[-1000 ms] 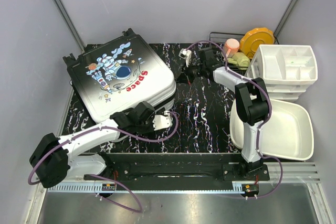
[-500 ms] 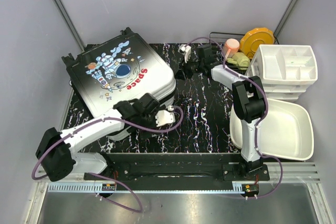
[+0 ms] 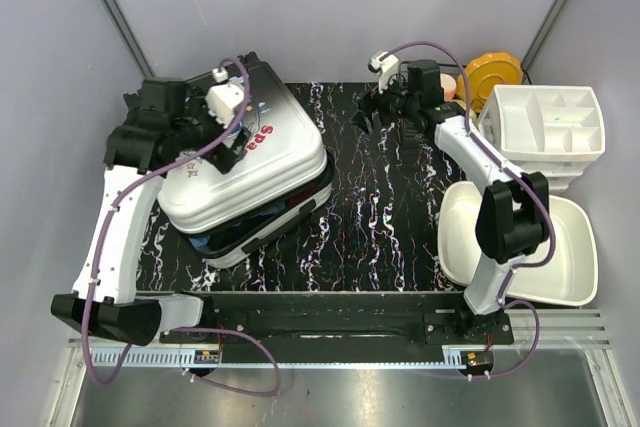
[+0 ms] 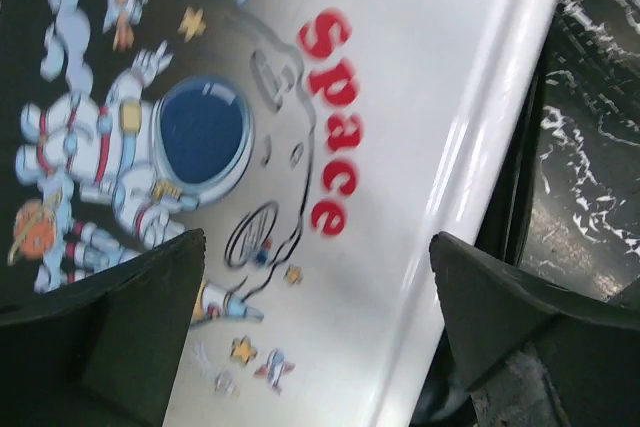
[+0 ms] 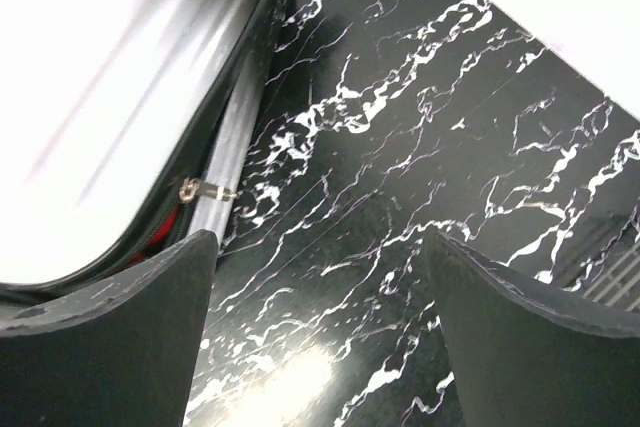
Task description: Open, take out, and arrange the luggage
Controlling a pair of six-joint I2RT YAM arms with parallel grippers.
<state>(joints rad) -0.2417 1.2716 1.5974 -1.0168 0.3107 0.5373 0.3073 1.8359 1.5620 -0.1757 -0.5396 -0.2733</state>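
Observation:
Next, my right gripper takes the luggage's black side handle and pulls the luggage toward the middle first, because the luggage is close to the wall beside my left gripper.
The luggage, a white-to-black hard shell with an astronaut and red "Space" print, lies at the table's left. Its lid sits slightly ajar, and a dark gap along the front edge shows red and blue inside. My left gripper hovers open over the printed lid; in the left wrist view the luggage fills the space below the left gripper. My right gripper is open and empty above the table at the back centre. In the right wrist view the right gripper faces the luggage edge and a zipper pull.
A white basin sits at the right front, with a stacked white drawer organiser behind it. An orange disc and a pink cup rest in a wire rack at the back right. Black marble table lies between the arms.
Both grippers have opened. The left arm swung from the luggage's front right corner up over its lid. The right gripper pulled back and to the right. The lid's front edge now gapes.

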